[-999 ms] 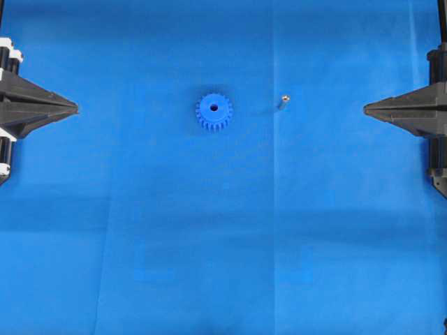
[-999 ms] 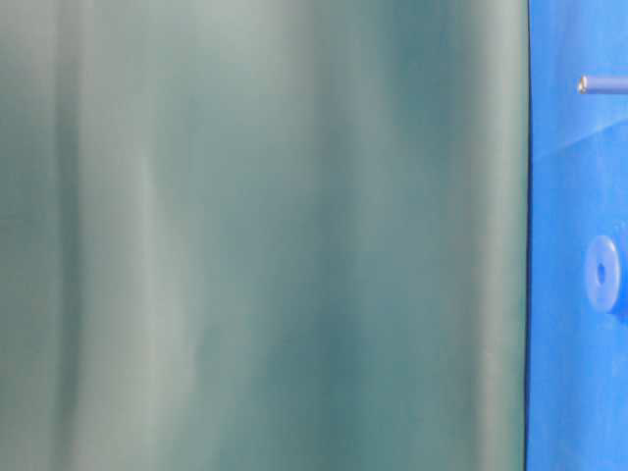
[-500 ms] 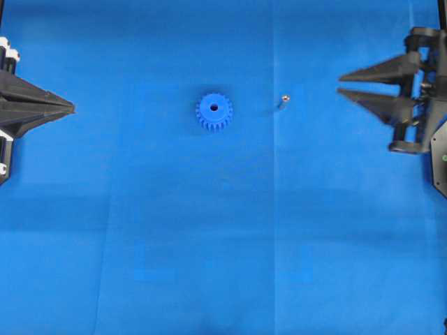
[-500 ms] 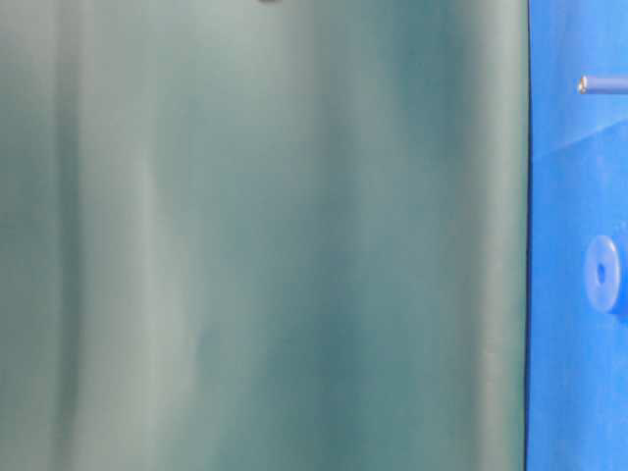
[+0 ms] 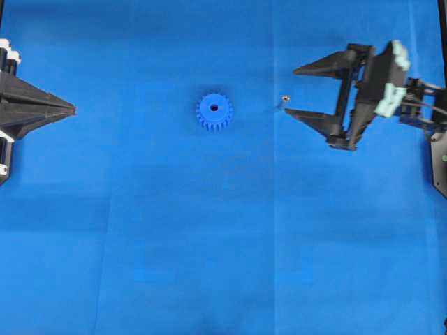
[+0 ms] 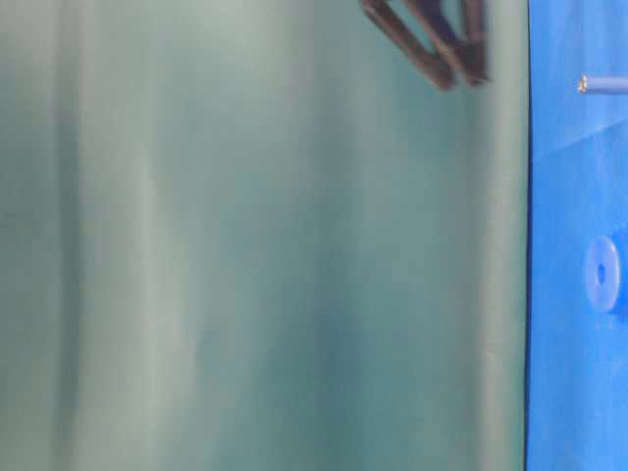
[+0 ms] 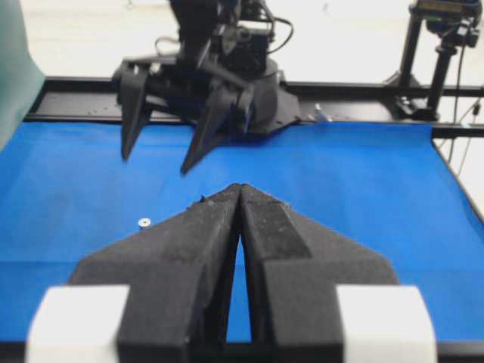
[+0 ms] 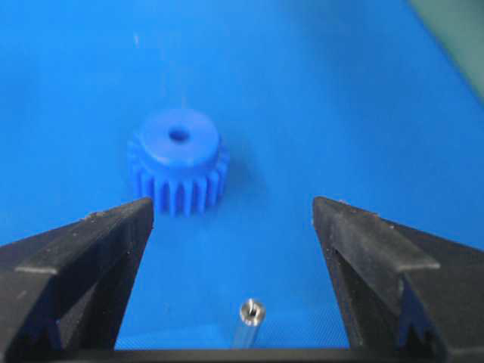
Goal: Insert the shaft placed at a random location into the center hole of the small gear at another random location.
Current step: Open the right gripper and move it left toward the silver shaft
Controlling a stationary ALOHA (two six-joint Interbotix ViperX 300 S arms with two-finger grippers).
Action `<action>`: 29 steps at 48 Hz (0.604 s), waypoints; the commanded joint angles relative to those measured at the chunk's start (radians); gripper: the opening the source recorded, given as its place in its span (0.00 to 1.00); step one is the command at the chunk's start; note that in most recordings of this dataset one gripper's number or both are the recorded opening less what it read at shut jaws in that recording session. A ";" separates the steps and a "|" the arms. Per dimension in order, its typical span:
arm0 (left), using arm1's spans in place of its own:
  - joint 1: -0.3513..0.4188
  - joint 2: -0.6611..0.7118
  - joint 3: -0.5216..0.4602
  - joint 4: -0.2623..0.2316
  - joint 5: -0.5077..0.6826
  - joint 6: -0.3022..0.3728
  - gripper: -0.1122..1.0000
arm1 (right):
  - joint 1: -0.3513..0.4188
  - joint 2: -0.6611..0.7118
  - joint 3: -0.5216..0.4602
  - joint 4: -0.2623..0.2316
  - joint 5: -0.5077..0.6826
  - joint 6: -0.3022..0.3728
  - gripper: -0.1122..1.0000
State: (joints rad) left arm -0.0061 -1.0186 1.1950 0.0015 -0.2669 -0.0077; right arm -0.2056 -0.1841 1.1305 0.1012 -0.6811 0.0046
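The shaft (image 5: 284, 100) is short next to the small gear's thick rim (image 5: 216, 127), so I expect it to sink until mostly its tip shows when I push it in.
The small gear (image 5: 214, 112) lies flat on the blue cloth, its center hole (image 5: 214, 107) facing up and empty. The shaft (image 5: 283, 101) stands apart to its right. My right gripper (image 5: 290, 91) is open and raised just right of the shaft, which is level with the gap between its fingers. In the right wrist view the shaft (image 8: 249, 318) shows low between the open gripper (image 8: 233, 204), with the gear (image 8: 178, 159) and hole (image 8: 179, 135) beyond. My left gripper (image 5: 73, 108) is shut and empty at the left edge. From the left wrist view (image 7: 240, 187) the shaft (image 7: 144, 222) shows; the gear is hidden.
The blue cloth (image 5: 209, 244) covers the whole table. The table-level view is turned sideways and mostly filled by a green backdrop (image 6: 255, 255); the shaft (image 6: 601, 84), gear (image 6: 602, 274) and right fingers (image 6: 432, 49) show at its edges.
My right gripper has opened and moved left from the right edge towards the shaft. The left gripper, the gear and the shaft have not moved.
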 commanded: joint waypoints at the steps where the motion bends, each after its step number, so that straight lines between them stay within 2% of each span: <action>1: -0.002 0.005 -0.008 0.000 -0.011 -0.002 0.10 | -0.005 0.071 -0.032 0.023 -0.032 0.000 0.80; 7: -0.003 0.005 -0.006 0.000 -0.011 -0.002 0.10 | -0.005 0.149 -0.041 0.038 -0.061 0.000 0.80; 16: -0.002 0.003 -0.006 0.000 -0.011 -0.002 0.10 | -0.005 0.225 -0.037 0.089 -0.097 0.000 0.80; 24: -0.003 0.003 -0.006 0.000 -0.011 -0.002 0.10 | -0.003 0.238 -0.038 0.094 -0.107 0.000 0.77; 29: -0.002 0.003 -0.006 0.000 -0.011 -0.002 0.10 | -0.003 0.239 -0.037 0.092 -0.107 0.000 0.71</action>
State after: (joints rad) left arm -0.0077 -1.0201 1.1996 0.0000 -0.2669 -0.0077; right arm -0.2086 0.0644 1.1045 0.1917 -0.7777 0.0061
